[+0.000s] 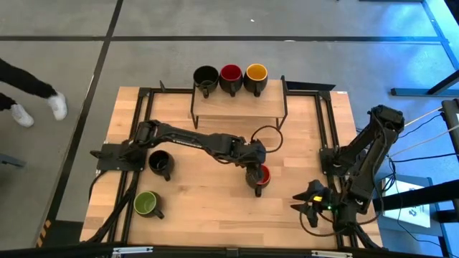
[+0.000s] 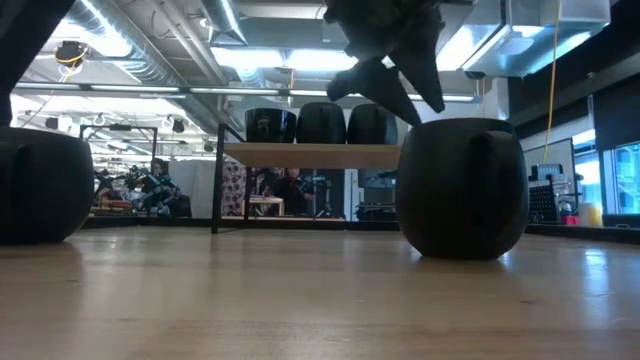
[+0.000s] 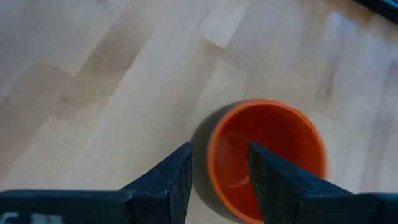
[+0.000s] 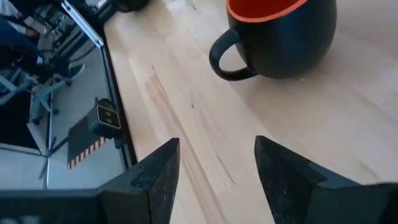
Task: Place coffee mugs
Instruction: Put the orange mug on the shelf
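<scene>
The orange-red-lined mug's rim (image 3: 213, 163) is between my left gripper's fingers, away from the mug's handle, so next I swing around and pinch the mug's rim (image 1: 256, 185) next to the handle before I lift.
An orange-red-lined coffee mug (image 1: 261, 176) stands upright on the wooden table (image 1: 215, 215), right of centre. My left gripper (image 3: 219, 146) hovers open just above it, one finger over the inside and one outside the rim; in the low view its fingertips (image 2: 390, 95) end above the mug (image 2: 460, 185). A black-lined mug (image 1: 159, 163) and a green-lined mug (image 1: 147, 204) stand on the table's left part. Three mugs, black (image 1: 206, 77), dark red (image 1: 230, 75) and yellow (image 1: 256, 74), sit on a shelf (image 1: 237, 107) at the far edge. My right gripper (image 4: 214, 168) is open over the near right corner.
The shelf stands on thin black legs (image 2: 216, 180) with free room under it. Black rails (image 1: 326, 122) run along the table's sides. Another dark mug (image 2: 35, 185) shows at the low view's left edge. A person's legs (image 1: 29, 93) are on the floor beyond the table's left.
</scene>
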### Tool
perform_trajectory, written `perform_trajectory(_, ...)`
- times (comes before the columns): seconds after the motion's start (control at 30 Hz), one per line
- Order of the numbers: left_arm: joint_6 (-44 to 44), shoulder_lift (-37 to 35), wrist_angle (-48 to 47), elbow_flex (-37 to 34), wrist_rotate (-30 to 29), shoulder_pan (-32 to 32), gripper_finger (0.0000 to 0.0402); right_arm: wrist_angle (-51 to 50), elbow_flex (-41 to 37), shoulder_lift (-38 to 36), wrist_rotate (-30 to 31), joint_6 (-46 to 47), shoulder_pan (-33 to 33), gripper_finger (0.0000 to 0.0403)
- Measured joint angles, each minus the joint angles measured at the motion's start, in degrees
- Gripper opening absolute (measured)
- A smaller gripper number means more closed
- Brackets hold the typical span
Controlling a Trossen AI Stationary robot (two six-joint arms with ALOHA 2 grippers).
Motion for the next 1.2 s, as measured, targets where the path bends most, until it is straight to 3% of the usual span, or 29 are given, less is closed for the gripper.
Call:
perform_trajectory(0.37, 0.5, 1.5, -2.2, -0.1, 2.1, -0.9, 0.0144, -0.6, -0.2, 0.9, 1.0, 1.3, 0.5, 0.0193)
perform_trajectory(0.63, 24.0, -1.0, 0.1, 0.1, 15.0, -3.5, 0.0144, -1.4, -0.2, 0.9, 1.0, 0.4, 0.5, 0.0193)
perform_trajectory(0.9, 32.2, 1.3, 2.5, 0.0, 10.6, -4.6, 0.0144, -1.6, -0.2, 0.9, 1.0, 0.4, 0.5, 0.0193)
perform_trajectory(1.2, 32.0, 3.4, 4.1, -1.4, 13.7, -3.9, 0.0144, -1.6, -0.2, 0.9, 1.0, 1.0, 0.5, 0.0193)
